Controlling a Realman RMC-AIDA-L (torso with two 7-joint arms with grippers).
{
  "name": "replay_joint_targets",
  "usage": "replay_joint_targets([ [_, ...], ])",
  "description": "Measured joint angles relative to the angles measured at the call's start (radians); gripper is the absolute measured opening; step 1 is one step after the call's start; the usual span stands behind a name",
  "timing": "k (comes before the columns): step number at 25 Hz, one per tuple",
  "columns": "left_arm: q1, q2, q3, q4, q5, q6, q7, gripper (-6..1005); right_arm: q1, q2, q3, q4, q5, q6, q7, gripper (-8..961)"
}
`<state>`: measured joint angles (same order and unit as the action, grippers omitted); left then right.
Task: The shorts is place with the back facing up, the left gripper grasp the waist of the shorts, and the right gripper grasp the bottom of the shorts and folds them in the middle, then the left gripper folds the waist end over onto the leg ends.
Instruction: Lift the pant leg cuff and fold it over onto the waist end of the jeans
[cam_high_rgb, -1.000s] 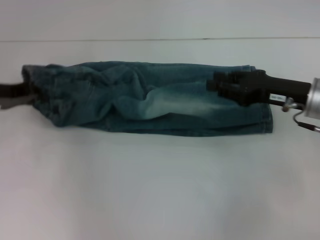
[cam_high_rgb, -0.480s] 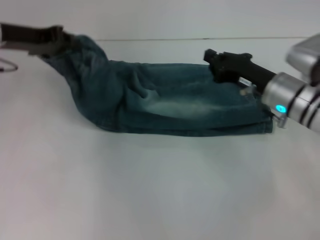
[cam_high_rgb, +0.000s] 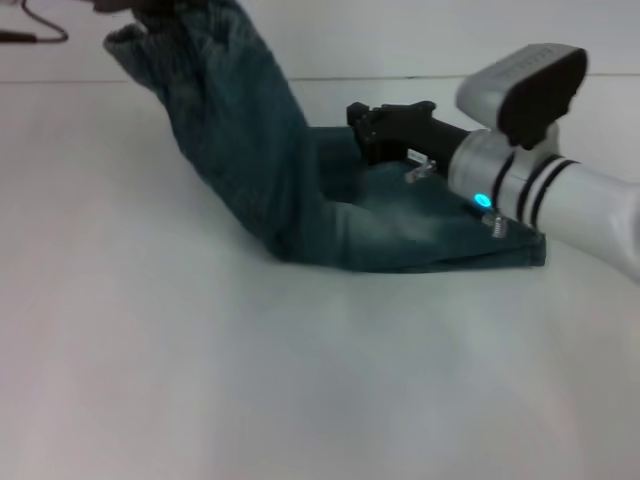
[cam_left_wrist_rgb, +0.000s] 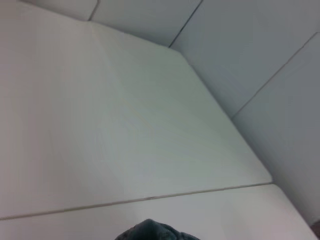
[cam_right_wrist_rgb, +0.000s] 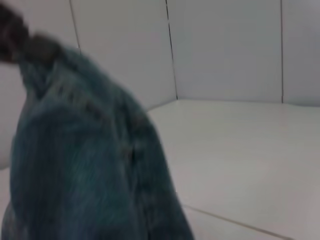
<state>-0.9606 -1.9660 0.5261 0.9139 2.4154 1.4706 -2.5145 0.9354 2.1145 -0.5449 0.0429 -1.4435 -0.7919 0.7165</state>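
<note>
My right gripper is over the jeans (cam_high_rgb: 415, 215) where their waist must land. It should back out of the way before my left gripper brings the waist onto the leg ends (cam_high_rgb: 505, 250).
The blue-green denim jeans (cam_high_rgb: 300, 200) lie folded lengthwise on the white table (cam_high_rgb: 300, 380). Their waist (cam_high_rgb: 150, 40) is lifted high at the back left and hangs from my left gripper (cam_high_rgb: 150, 5), which barely shows at the top edge of the head view. The leg ends (cam_high_rgb: 530, 250) rest flat on the table at the right. My right gripper (cam_high_rgb: 385, 125), on its white arm (cam_high_rgb: 560, 190), sits low over the middle of the jeans, beside the raised part. In the right wrist view the lifted denim (cam_right_wrist_rgb: 85, 165) fills the near side. A scrap of denim (cam_left_wrist_rgb: 150, 232) shows in the left wrist view.
A thin dark cable (cam_high_rgb: 40, 30) hangs at the back left. White wall panels (cam_left_wrist_rgb: 240, 45) stand behind the table's far edge. Bare tabletop spreads in front of the jeans.
My left gripper has carried the waist up and to the right, so the left half of the jeans now stands steeply off the table. The right arm has slid left over the jeans.
</note>
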Motion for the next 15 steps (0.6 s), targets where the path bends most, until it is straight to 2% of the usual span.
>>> replay_joint_targets([
  [4, -0.025, 0.017, 0.003, 0.015, -0.029, 0.040, -0.016, 43, 0.041, 0.004, 0.041, 0.041, 0.001, 0.053, -0.036, 0],
  [9, -0.033, 0.021, 0.007, 0.055, -0.078, 0.084, -0.033, 42, 0.082, 0.005, 0.113, 0.102, -0.004, 0.101, -0.052, 0],
  [15, -0.037, 0.028, 0.010, 0.090, -0.125, 0.122, -0.049, 42, 0.137, 0.005, 0.127, 0.179, -0.025, 0.120, -0.053, 1],
])
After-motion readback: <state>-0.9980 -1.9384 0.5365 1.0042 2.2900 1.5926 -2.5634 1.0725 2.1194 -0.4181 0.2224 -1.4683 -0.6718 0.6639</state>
